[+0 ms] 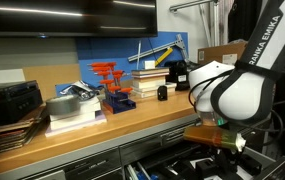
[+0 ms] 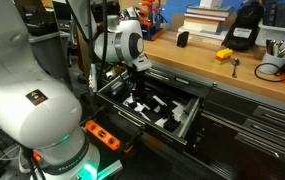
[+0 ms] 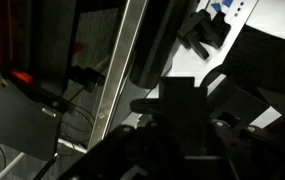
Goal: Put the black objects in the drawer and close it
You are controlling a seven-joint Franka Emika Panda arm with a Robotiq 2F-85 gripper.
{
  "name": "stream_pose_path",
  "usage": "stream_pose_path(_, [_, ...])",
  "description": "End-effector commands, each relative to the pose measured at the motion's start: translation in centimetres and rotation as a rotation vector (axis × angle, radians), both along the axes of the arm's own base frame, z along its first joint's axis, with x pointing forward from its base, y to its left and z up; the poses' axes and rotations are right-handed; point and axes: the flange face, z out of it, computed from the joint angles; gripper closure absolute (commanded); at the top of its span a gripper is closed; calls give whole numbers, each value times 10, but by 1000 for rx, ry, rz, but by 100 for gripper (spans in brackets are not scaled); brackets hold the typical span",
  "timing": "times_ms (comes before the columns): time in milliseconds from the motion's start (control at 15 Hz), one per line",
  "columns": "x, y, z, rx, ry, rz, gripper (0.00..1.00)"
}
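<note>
The black object is over the open drawer (image 2: 164, 110) and inside its metal rail, so the robot's gripper keeps going down and lets go of it beside the rail (image 3: 132, 98).
My gripper (image 3: 182, 108) hangs over the open drawer (image 2: 187, 118) and is shut on a chunky black object (image 3: 180, 125), which stands as a dark block between the fingers. In both exterior views the gripper (image 2: 142, 72) (image 1: 220, 140) is low, below the bench edge and above the drawer's black-and-white insert. Another black object (image 3: 204, 30) lies on the white insert inside the drawer. A small upright black object (image 2: 183, 39) (image 1: 163, 93) stands on the wooden bench top.
A bigger black boxy device (image 2: 244, 30) and a yellow item (image 2: 224, 55) sit on the bench (image 2: 197, 62). Books, an orange rack (image 1: 109, 72) and stacked boxes crowd the bench's back. The robot's base (image 2: 85, 165) fills the foreground. The drawer's metal rail (image 3: 117, 70) runs beside the gripper.
</note>
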Motion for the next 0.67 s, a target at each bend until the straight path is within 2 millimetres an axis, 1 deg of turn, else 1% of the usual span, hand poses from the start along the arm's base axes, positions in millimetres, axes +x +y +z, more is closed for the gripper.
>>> stream_pose_path(0, [2,-9,-9,-21,-57,-62,83])
stream_pose_path(267, [0,-36,-25,-36,-112,-118,83])
stream_pose_path(600, [-14,-74,-49,-23,-149,-182,83])
